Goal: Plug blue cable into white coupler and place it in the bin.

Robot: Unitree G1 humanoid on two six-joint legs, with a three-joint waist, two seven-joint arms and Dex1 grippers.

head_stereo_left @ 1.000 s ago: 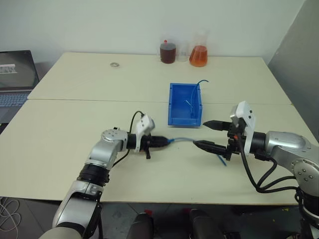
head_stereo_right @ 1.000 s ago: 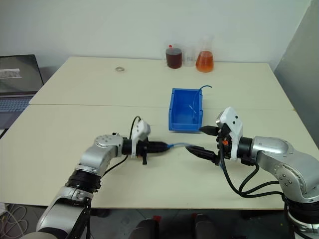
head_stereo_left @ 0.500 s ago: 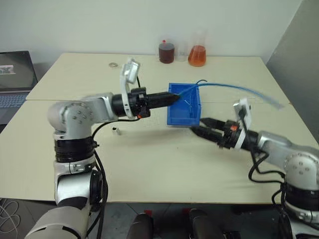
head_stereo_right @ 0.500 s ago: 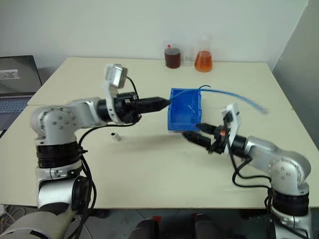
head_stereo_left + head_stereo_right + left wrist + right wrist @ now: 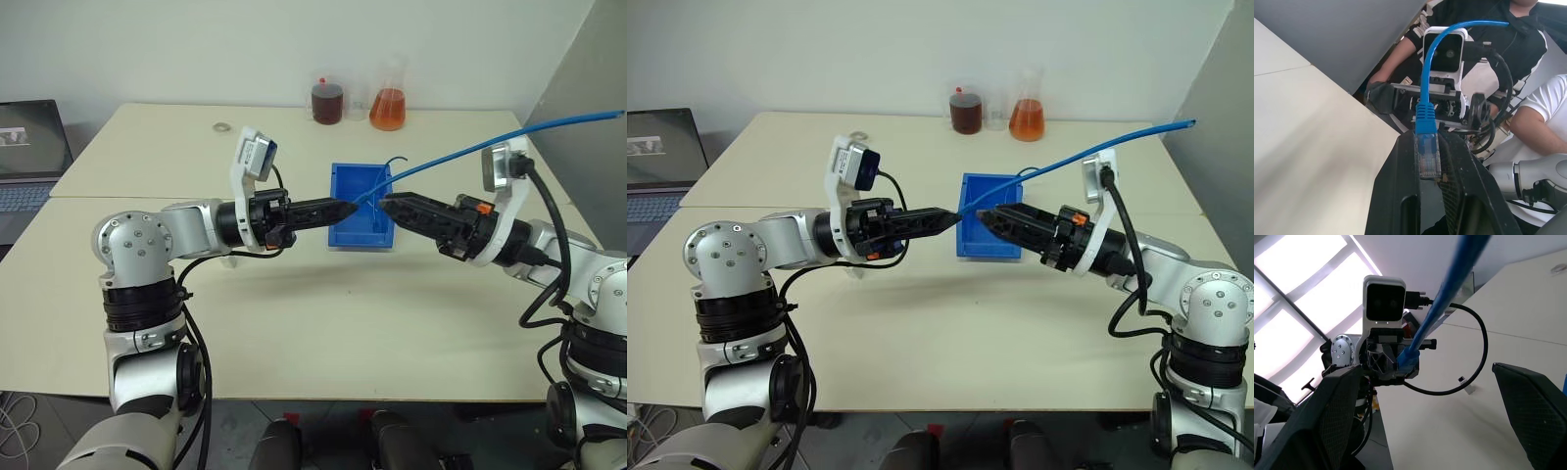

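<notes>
Next, my right gripper takes the blue cable (image 5: 1425,117) behind the clear plug (image 5: 1428,157), since my left gripper's fingers cover that plug, freeing my left gripper to fetch the white coupler.
My left gripper (image 5: 345,208) hangs above the table in front of the bin (image 5: 362,238), shut on the clear plug of the blue cable (image 5: 470,152). From there the cable arcs loosely up and away to the right, its far end free. The right gripper (image 5: 388,203) faces the left one tip to tip, close to the plug, open with nothing between its fingers (image 5: 1528,406). The white coupler (image 5: 1462,380) lies on the table under my left arm, apart from both grippers.
A thin dark teal cable (image 5: 392,162) sticks out of the bin. A dark bottle (image 5: 330,101) and an orange flask (image 5: 388,108) stand at the table's far edge, a silver ring (image 5: 222,126) lies back left. A laptop (image 5: 24,162) sits left. People (image 5: 1528,44) stand nearby.
My left gripper lifted the cable end off the table up in front of the bin. The cable now arcs up to the right. The right gripper rose and turned to face it, still open.
</notes>
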